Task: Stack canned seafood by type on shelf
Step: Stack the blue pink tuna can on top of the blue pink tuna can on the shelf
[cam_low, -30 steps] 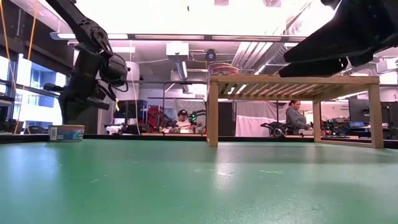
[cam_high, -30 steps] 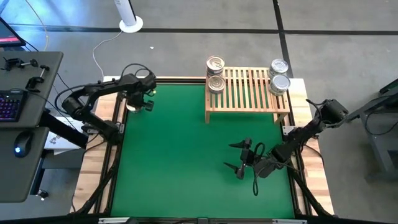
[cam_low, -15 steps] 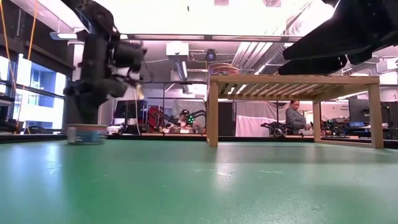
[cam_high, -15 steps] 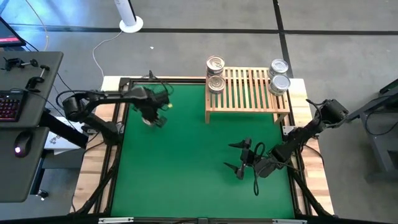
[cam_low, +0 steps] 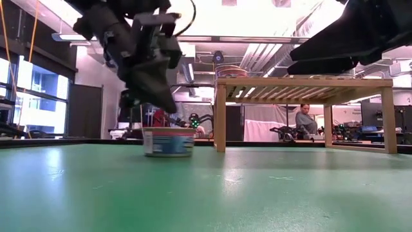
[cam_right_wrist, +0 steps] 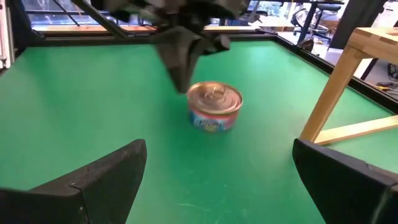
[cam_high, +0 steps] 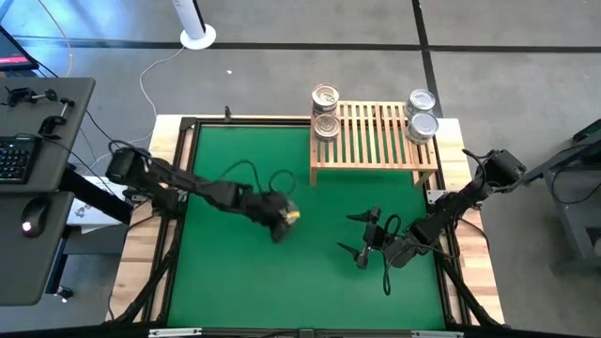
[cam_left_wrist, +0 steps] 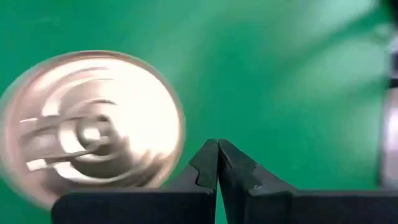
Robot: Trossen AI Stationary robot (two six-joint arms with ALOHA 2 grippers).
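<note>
The tin point(cam_low: 168, 131) has my shut left gripper hanging over it, in my right gripper's way. I should pull my left gripper back and steady the tin's side point(cam_low: 149, 143) with it for my right gripper.
One tin of canned seafood point(cam_high: 292, 217) with a gold lid and a blue-and-red label point(cam_right_wrist: 214, 106) stands upright on the green mat near the table's middle. My left gripper point(cam_high: 279, 227) is shut and slants down right over it, above its lid. My right gripper point(cam_high: 362, 237) hangs open to the tin's right, nothing between its fingers. The shelf point(cam_high: 376, 141) stands at the far right. On it are two tins at its left end point(cam_high: 326, 111) and two at its right end point(cam_high: 423, 115). My left gripper's shut fingers point(cam_right_wrist: 181, 74) are raised clear of the tin's rim and side wall point(cam_left_wrist: 177, 155). The fingers slant down from the table's left. Nothing is pinched. The tin stands flat on the mat point(cam_low: 168, 142), lid up.
A pale wooden frame point(cam_high: 141, 253) runs round the green mat. A desk with a keyboard and a mouse point(cam_high: 28, 160) stands beyond the table's left. The shelf's legs point(cam_low: 220, 116) stand to the tin's far right. Bare mat lies along the near edge point(cam_high: 263, 291).
My left gripper, shut throughout, has swept from the table's far left corner toward the middle and the near right, turning as it went. The tin has slid along the mat with it, upright, and now stands close in front of my right gripper.
</note>
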